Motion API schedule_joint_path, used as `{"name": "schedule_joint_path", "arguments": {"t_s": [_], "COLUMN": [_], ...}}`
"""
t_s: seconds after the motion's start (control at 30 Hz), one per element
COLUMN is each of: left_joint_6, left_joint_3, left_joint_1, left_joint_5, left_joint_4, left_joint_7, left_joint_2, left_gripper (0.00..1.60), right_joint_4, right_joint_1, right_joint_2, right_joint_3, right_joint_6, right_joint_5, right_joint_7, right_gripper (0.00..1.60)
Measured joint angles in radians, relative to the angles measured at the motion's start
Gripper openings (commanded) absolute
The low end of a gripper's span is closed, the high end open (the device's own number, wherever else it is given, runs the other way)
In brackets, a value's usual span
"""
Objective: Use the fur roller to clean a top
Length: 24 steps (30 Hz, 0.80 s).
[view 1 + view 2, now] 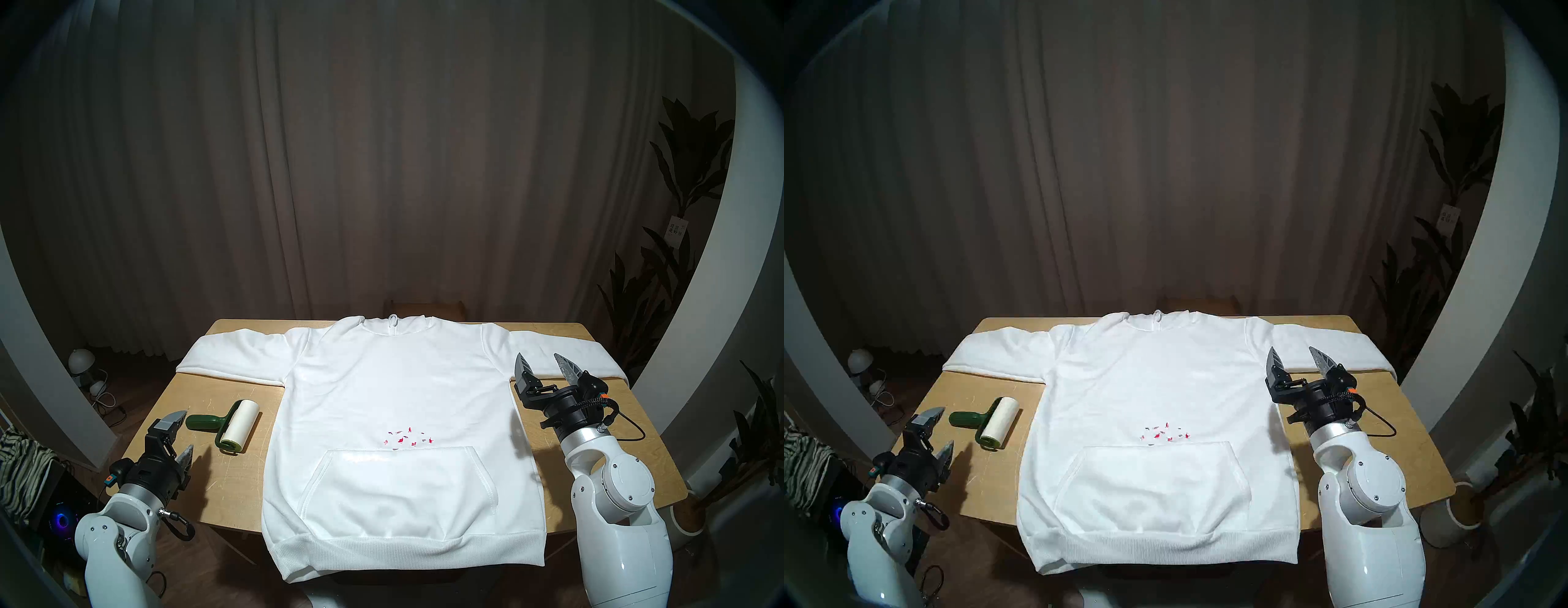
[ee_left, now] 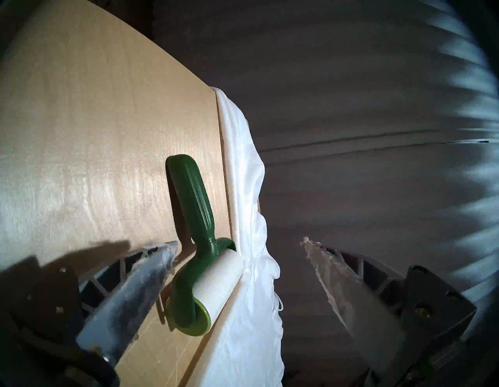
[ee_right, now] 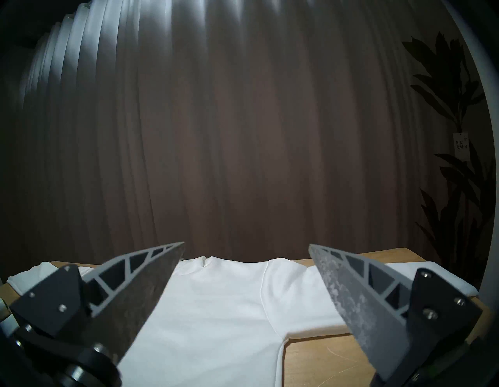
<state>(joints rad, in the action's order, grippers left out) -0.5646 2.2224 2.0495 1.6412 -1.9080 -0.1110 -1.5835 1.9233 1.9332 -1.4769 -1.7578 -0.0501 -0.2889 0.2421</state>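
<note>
The red-pink bits (image 1: 409, 437) are scattered loosely above the front pocket. They will stick to the white cylinder (image 1: 240, 422) when I roll it across.
A white hooded sweatshirt (image 1: 394, 382) (image 1: 1157, 373) lies flat on the wooden table (image 1: 237, 479), hem hanging over the front edge. Small red-pink bits (image 1: 405, 437) (image 1: 1163, 434) sit just above its front pocket. The fur roller (image 1: 227, 426) (image 1: 987, 426), white cylinder on a dark green handle, lies on the table left of the sweatshirt; the left wrist view shows it (image 2: 199, 256) close ahead. My left gripper (image 1: 186, 432) (image 1: 944, 425) (image 2: 240, 243) is open and empty, just left of the roller's handle. My right gripper (image 1: 539, 358) (image 1: 1293, 353) (image 3: 247, 244) is open and empty, raised over the sweatshirt's right side.
The sweatshirt's sleeves (image 1: 229, 358) (image 1: 572, 352) spread along the table's back. Bare table shows left (image 1: 983, 479) and right (image 1: 636, 433) of the sweatshirt. A curtain (image 1: 382, 170) hangs behind. Plants (image 1: 679, 254) stand at the right, and lamps and cables (image 1: 85, 373) lie on the floor at the left.
</note>
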Motion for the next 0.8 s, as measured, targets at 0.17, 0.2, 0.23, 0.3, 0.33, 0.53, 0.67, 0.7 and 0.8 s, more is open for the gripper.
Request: {"name": "schedule_joint_path", "arguments": {"t_s": [0.17, 0.2, 0.23, 0.3, 0.33, 0.53, 0.67, 0.7, 0.8], "left_joint_6": [-0.016, -0.017, -0.017, -0.016, -0.015, 0.001, 0.006, 0.007, 0.014], "left_joint_3": [0.027, 0.032, 0.036, 0.041, 0.042, 0.015, -0.008, -0.013, -0.024], "left_joint_1": [-0.027, -0.034, -0.041, -0.051, -0.056, -0.075, -0.085, -0.087, -0.093], "left_joint_5": [0.101, 0.122, 0.141, 0.168, 0.177, 0.162, 0.128, 0.122, 0.103], "left_joint_4": [0.004, 0.009, 0.013, 0.022, 0.026, 0.038, 0.062, 0.073, 0.1], "left_joint_7": [-0.106, -0.127, -0.146, -0.175, -0.185, -0.195, -0.157, -0.147, -0.132], "left_joint_2": [0.001, 0.001, 0.0, 0.0, -0.001, 0.0, 0.001, 0.002, 0.003], "left_gripper": [1.6, 1.6, 1.6, 1.6, 1.6, 1.6, 1.6, 1.6, 1.6], "right_joint_4": [0.0, 0.0, 0.0, 0.0, 0.001, 0.001, 0.001, 0.001, 0.001], "right_joint_1": [0.0, 0.0, 0.0, 0.0, 0.0, 0.0, 0.0, 0.0, 0.0], "right_joint_2": [-0.002, -0.003, -0.003, -0.004, -0.004, -0.006, -0.007, -0.007, -0.008], "right_joint_3": [0.002, 0.002, 0.002, 0.003, 0.003, 0.003, 0.003, 0.003, 0.003], "right_joint_6": [-0.002, -0.002, -0.002, -0.003, -0.003, -0.004, -0.004, -0.004, -0.004], "right_joint_5": [0.005, 0.006, 0.007, 0.007, 0.007, 0.003, 0.0, 0.0, -0.001], "right_joint_7": [-0.004, -0.005, -0.005, -0.006, -0.006, 0.0, 0.004, 0.005, 0.007], "right_gripper": [1.6, 1.6, 1.6, 1.6, 1.6, 1.6, 1.6, 1.6, 1.6]}}
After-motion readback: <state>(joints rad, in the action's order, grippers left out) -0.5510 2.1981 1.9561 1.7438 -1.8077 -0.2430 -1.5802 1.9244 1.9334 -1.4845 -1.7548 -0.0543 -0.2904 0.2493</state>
